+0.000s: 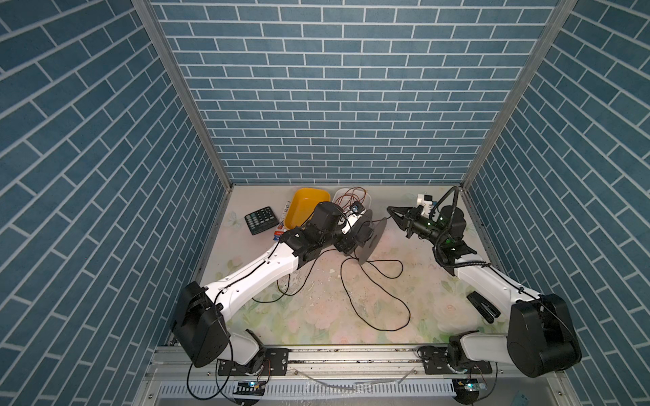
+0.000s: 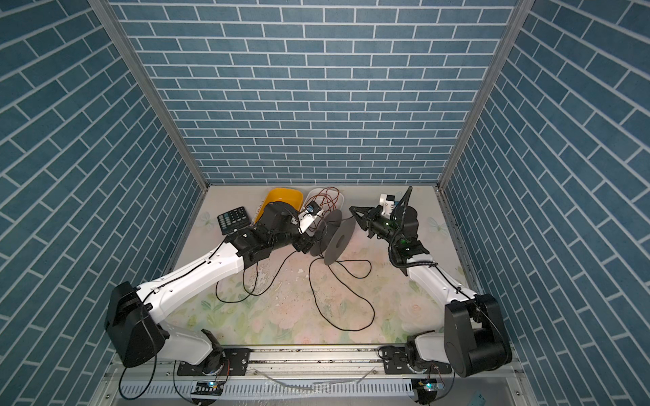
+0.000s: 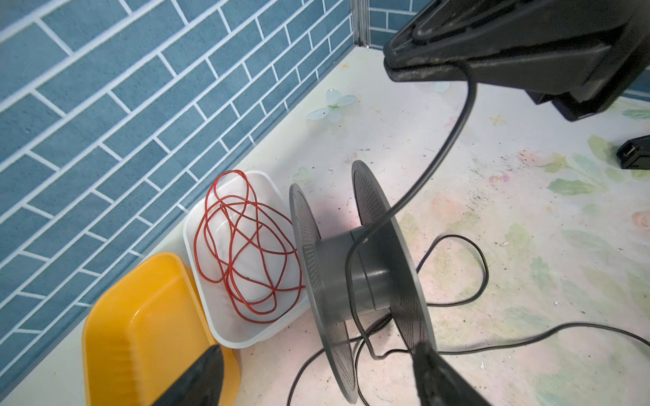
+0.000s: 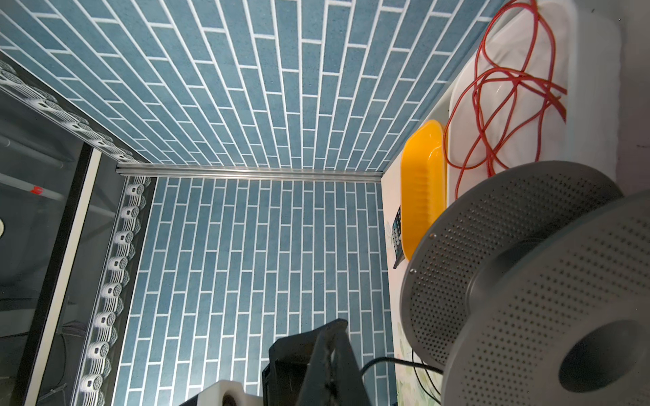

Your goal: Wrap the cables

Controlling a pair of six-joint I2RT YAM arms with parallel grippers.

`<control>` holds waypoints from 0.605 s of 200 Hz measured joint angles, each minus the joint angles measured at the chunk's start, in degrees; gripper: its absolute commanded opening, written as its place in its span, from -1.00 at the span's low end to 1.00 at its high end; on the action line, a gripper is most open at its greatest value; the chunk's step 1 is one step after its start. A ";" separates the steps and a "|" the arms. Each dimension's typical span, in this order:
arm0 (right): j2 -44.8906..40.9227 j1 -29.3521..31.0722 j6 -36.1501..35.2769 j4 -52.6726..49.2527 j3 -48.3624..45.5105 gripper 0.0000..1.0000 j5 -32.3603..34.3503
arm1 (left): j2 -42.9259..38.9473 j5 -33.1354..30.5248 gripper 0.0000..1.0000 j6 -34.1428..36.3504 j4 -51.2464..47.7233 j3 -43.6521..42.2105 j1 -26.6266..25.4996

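Note:
The cord runs at a slant over the spool's edge to my right gripper, so next my left gripper grabs the cord's end and moves it back across the spool.
A grey spool stands on its rims mid-table. The cables, one thin black cord, run from my right gripper down to the spool's hub, bend round it, and spill into loose loops on the table in front. My right gripper hovers just right of the spool, shut on the cord. My left gripper is open. It hovers by the spool.
A yellow tray and a white tray holding a red wire sit against the back wall behind the spool. A calculator lies at the left. A black object lies by the right arm. Brick-pattern walls enclose three sides.

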 measured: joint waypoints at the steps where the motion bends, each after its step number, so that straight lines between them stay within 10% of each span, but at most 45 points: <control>1: 0.00 0.00 0.00 -0.09 0.09 -1.00 -0.04 | 0.00 0.02 0.80 0.07 0.11 -0.02 0.00; 86: -2.56 0.00 -1.97 -4.76 4.68 -1.00 -6.60 | 3.65 5.16 0.61 3.72 4.42 2.99 0.00; 121: -2.56 0.00 -1.95 -4.70 4.68 -1.00 -8.02 | 5.57 7.17 -0.18 3.41 4.61 5.03 0.00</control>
